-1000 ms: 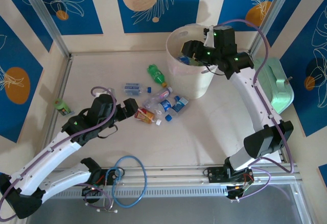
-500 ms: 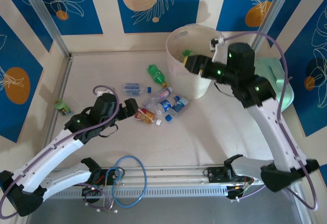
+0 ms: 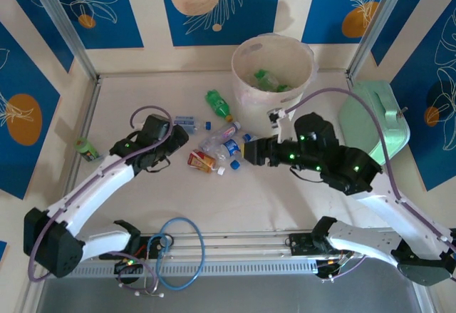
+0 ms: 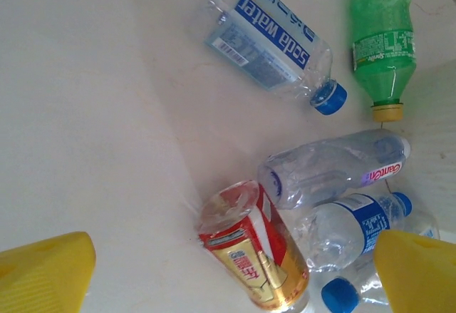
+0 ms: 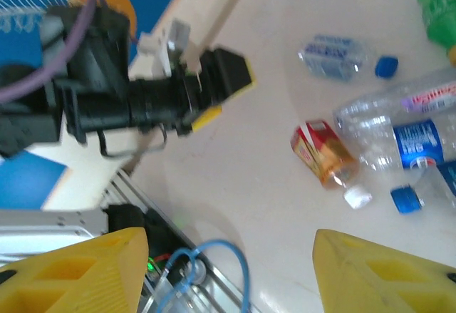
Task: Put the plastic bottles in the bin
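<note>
Next, my left gripper grabs the bottle's base end (image 3: 211,95) and passes the bottle over, because the green bottle (image 3: 219,105) lies across the heap from my right gripper.
Several plastic bottles lie mid-table: a green one (image 3: 218,104), a clear soda-water one (image 3: 184,122), an orange-labelled one (image 3: 201,161) and a heap of clear blue-labelled ones (image 3: 226,142). Another green bottle (image 3: 87,149) lies far left. The bin (image 3: 285,110) stands at the back with green bottles (image 3: 264,79) inside. My left gripper (image 3: 179,137) is open just left of the heap; the orange-labelled bottle (image 4: 256,252) lies beyond its yellow fingers (image 4: 46,274), untouched. My right gripper (image 3: 250,150) is open and empty at the heap's right side, its fingers (image 5: 385,274) above bare table.
A mint-green case (image 3: 374,117) sits at the right edge beside the bin. Blue caps (image 3: 208,124) sit on some of the bottles. A blue hose loop (image 3: 179,252) lies on the front rail. The left arm's gripper (image 5: 214,78) faces the right wrist camera.
The right arm swung from over the bin to above the table beside the bottle heap. The left gripper moved forward toward the bottles.
</note>
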`<state>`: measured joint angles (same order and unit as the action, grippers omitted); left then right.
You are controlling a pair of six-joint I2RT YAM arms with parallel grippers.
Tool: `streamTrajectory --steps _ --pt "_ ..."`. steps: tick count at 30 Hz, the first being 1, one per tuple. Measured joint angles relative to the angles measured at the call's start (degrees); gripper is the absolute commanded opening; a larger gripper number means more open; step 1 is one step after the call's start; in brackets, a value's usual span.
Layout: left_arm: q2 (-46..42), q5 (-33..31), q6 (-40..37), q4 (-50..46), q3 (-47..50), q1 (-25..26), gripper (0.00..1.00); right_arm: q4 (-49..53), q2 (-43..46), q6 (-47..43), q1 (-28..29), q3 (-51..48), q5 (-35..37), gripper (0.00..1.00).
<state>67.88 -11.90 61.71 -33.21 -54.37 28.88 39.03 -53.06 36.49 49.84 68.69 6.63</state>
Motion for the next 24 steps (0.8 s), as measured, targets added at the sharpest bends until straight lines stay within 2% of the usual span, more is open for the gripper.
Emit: streamTrajectory --steps 4,10,17,24 --pt "5.3 2.3 -0.2 2.6 -1.8 -0.3 1.00 0.4 -0.2 1.4 4.1 -3.8 3.5 0.63" --pt "13.7 4.9 -2.4 6.1 -9.9 -2.2 0.96 -0.4 -0.4 3.6 6.8 -7.7 6.1 0.63" --pt "34.2 6.6 -6.9 5.5 -34.4 -5.4 0.85 -2.0 -1.1 5.6 9.3 -9.2 8.1 0.62" --pt "52.8 10.7 -8.3 2.8 -52.6 -5.6 0.84 -2.6 -2.6 7.4 12.0 -11.0 9.5 0.61"
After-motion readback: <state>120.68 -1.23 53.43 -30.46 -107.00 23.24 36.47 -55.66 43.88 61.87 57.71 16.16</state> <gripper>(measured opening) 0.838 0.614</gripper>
